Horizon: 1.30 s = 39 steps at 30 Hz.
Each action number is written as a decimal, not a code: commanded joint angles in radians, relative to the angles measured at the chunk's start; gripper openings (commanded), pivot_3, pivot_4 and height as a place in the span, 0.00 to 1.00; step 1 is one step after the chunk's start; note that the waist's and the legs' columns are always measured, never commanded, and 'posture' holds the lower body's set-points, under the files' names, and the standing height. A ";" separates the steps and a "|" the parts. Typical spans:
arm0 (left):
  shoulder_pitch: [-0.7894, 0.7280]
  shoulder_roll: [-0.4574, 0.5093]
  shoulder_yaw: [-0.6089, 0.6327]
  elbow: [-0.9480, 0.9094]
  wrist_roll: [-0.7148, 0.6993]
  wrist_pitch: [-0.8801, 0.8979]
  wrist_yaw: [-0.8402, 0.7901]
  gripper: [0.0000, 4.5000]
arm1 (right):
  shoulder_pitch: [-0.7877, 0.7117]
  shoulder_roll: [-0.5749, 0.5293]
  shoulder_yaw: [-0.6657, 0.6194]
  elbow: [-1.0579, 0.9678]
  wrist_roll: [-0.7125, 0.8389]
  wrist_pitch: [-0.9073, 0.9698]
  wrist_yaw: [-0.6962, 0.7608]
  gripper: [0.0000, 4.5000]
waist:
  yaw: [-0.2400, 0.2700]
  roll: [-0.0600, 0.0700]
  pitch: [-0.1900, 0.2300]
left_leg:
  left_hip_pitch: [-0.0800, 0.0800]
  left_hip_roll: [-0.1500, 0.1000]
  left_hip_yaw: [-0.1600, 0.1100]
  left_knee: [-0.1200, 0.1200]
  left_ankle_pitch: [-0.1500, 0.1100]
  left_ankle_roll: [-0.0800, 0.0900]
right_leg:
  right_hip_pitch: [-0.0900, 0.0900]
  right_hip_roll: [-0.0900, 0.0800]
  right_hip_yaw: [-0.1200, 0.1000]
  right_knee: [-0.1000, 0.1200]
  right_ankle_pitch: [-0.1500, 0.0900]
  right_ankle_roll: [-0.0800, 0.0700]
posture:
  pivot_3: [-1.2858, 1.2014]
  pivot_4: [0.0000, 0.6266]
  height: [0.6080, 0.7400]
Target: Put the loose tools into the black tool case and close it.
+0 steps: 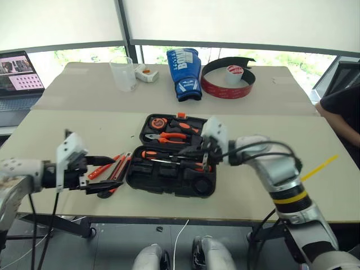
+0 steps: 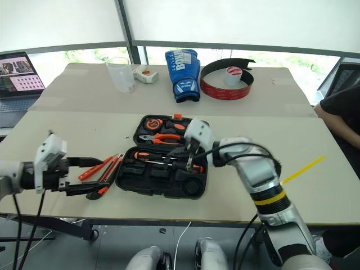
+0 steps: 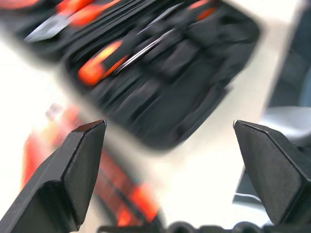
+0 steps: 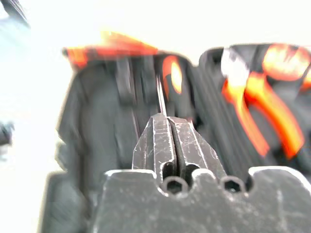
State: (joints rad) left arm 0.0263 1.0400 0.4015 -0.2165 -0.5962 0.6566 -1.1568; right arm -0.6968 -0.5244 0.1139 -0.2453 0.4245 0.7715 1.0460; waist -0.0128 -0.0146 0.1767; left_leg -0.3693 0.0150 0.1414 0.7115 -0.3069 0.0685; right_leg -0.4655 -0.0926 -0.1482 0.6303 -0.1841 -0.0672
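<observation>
My right gripper needs to move away from above the case's near half (image 1: 167, 173), where it hovers now, before my left gripper puts the thin orange voltage tester (image 2: 93, 171) down there.
The black tool case (image 1: 169, 181) lies open in the middle of the table, orange-handled pliers (image 1: 171, 136) in its far half. A black-and-orange screwdriver (image 1: 154, 153) lies in the near half. My right gripper (image 1: 198, 160) hovers over that half with its fingers (image 4: 160, 141) shut. The screwdriver's thin shaft (image 4: 160, 94) ends at their tips, and I cannot tell whether it is pinched. Left of the case lie a thin orange voltage tester (image 1: 104, 167) and a black-and-orange utility knife (image 1: 119, 167). My left gripper (image 1: 109, 175) is wide open around them, holding nothing.
On the far table stand a clear beaker (image 1: 124, 73), a blue boxing glove (image 1: 184, 73) and a red-and-black curved band (image 1: 216, 87) around a white roll (image 1: 234, 73). A laptop (image 1: 19, 73) sits far left. A person's sleeve (image 1: 343, 112) is at the right edge, a yellow strip (image 1: 318, 167) nearby.
</observation>
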 commanded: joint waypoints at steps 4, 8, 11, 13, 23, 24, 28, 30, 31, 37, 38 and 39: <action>0.192 -0.048 0.241 0.053 0.073 -0.063 0.063 1.00 | 0.058 -0.132 -0.117 -0.196 0.190 0.066 0.081 0.63 | 0.003 0.000 0.000 | 0.000 0.000 0.000 -0.001 -0.005 -0.008 | 0.000 -0.001 0.000 -0.001 -0.002 0.003 | 0.52 0.24 0.90; 0.214 -0.044 0.232 0.146 0.135 -0.128 0.074 1.00 | 0.086 -0.178 -0.120 -0.239 0.236 0.065 0.085 0.93 | 0.013 0.000 0.000 | 0.000 0.000 0.000 -0.001 -0.006 -0.009 | 0.000 -0.002 -0.001 -0.001 -0.002 0.003 | 0.52 0.24 0.90; 0.162 -0.017 0.174 0.194 0.157 -0.151 0.065 1.00 | 0.105 -0.201 -0.109 -0.261 0.241 0.047 0.082 1.00 | 0.020 0.000 0.000 | 0.000 0.000 0.000 -0.001 -0.006 -0.010 | -0.001 -0.002 -0.001 0.000 -0.002 0.003 | 0.52 0.24 0.90; 0.087 0.006 0.105 0.239 0.179 -0.162 0.061 1.00 | 0.115 -0.207 -0.107 -0.272 0.245 0.043 0.071 1.00 | 0.027 0.000 0.000 | 0.000 0.000 0.000 -0.001 -0.006 -0.010 | -0.001 -0.002 -0.001 0.000 -0.002 0.003 | 0.52 0.24 0.90; -0.386 -0.014 -0.322 0.505 0.356 -0.185 -0.003 1.00 | 0.186 -0.228 -0.113 -0.353 0.227 0.017 -0.018 1.00 | 0.028 -0.002 -0.001 | -0.002 -0.001 0.002 -0.001 -0.006 -0.009 | -0.001 -0.001 -0.002 0.000 0.001 -0.001 | 0.52 0.24 0.90; -0.420 -0.023 -0.354 0.539 0.378 -0.197 -0.012 1.00 | 0.193 -0.230 -0.116 -0.361 0.228 0.018 -0.029 1.00 | 0.027 -0.003 -0.001 | -0.002 -0.001 0.002 -0.001 -0.006 -0.009 | -0.001 -0.001 -0.002 0.000 0.001 -0.001 | 0.52 0.24 0.90; -0.519 -0.064 -0.450 0.640 0.448 -0.265 -0.029 1.00 | 0.219 -0.239 -0.131 -0.386 0.237 0.025 -0.062 1.00 | 0.016 -0.003 -0.001 | -0.001 0.000 0.004 -0.001 -0.001 0.000 | -0.001 0.000 -0.001 0.000 -0.001 0.003 | 0.52 0.24 0.90; -0.552 -0.089 -0.471 0.689 0.461 -0.282 -0.041 0.86 | 0.229 -0.245 -0.137 -0.395 0.240 0.026 -0.078 1.00 | 0.019 -0.003 -0.001 | -0.001 0.000 0.004 -0.001 -0.001 0.000 | -0.001 0.000 -0.001 0.001 -0.001 0.003 | 0.52 0.24 0.90; -0.560 -0.095 -0.480 0.703 0.467 -0.287 -0.051 0.78 | 0.234 -0.248 -0.141 -0.399 0.242 0.027 -0.085 1.00 | 0.020 -0.003 -0.001 | -0.001 0.000 0.004 -0.001 -0.001 0.000 | -0.001 0.000 -0.001 0.001 -0.001 0.003 | 0.52 0.24 0.90; -0.564 -0.107 -0.482 0.744 0.492 -0.340 -0.064 0.27 | 0.261 -0.265 -0.158 -0.415 0.252 0.023 -0.109 1.00 | 0.024 -0.004 -0.001 | 0.000 0.000 0.004 0.000 -0.001 0.000 | -0.001 -0.001 0.000 0.001 -0.001 0.003 | 0.52 0.24 0.90; -0.564 -0.111 -0.469 0.753 0.490 -0.364 -0.058 0.21 | 0.263 -0.266 -0.158 -0.416 0.249 0.020 -0.112 1.00 | 0.024 -0.004 -0.001 | 0.000 0.000 0.004 0.000 -0.001 0.000 | -0.001 -0.001 0.000 0.001 -0.001 0.003 | 0.52 0.24 0.90; -0.570 -0.110 -0.449 0.761 0.480 -0.379 -0.052 0.14 | 0.264 -0.266 -0.156 -0.417 0.246 0.024 -0.121 1.00 | 0.024 -0.004 -0.001 | 0.000 0.000 0.004 0.000 -0.001 0.000 | -0.001 -0.001 0.000 0.001 -0.001 0.003 | 0.52 0.24 0.90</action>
State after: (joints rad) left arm -0.5491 0.9394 -0.0586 0.5172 -0.1182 0.3125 -1.2114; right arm -0.4303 -0.7819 -0.0151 -0.6253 0.6519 0.8091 0.9391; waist 0.0114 -0.0182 0.1756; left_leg -0.3694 0.0148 0.1450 0.7114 -0.3078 0.0689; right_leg -0.4662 -0.0939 -0.1479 0.6313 -0.1856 -0.0644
